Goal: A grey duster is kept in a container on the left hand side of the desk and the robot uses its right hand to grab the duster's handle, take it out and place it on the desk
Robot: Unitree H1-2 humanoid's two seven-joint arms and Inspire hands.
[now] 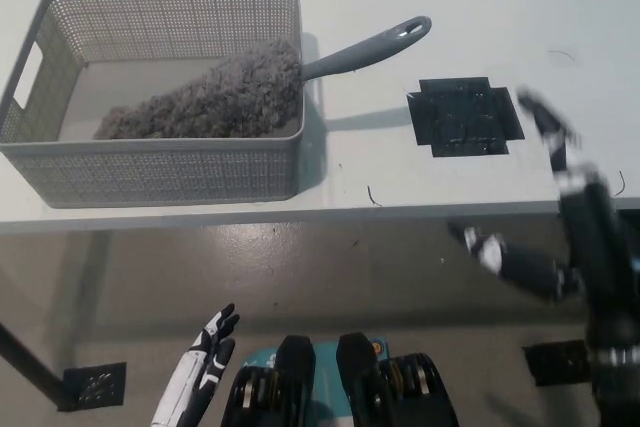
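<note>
I expect the grey duster [215, 95] to come up stiffly with its head held out when I lift it, because the duster's fluffy head runs straight from the handle over the container's rim [307, 72].
A fluffy grey duster [215, 95] lies in a grey mesh container [150, 167] at the left of the white desk. Its grey handle [365, 49] juts out over the container's right rim, with a loop at its tip. My black right hand [545, 202] hangs at the desk's front edge on the right, blurred, fingers spread, holding nothing and well clear of the handle. My white left hand [200, 367] rests low at the lower left, below the desk, fingers apart.
A black square marker [465, 117] is stuck on the desk [400, 167] right of the container. Two more black markers lie on the floor, one [95, 384] at lower left, one [555, 362] at lower right.
</note>
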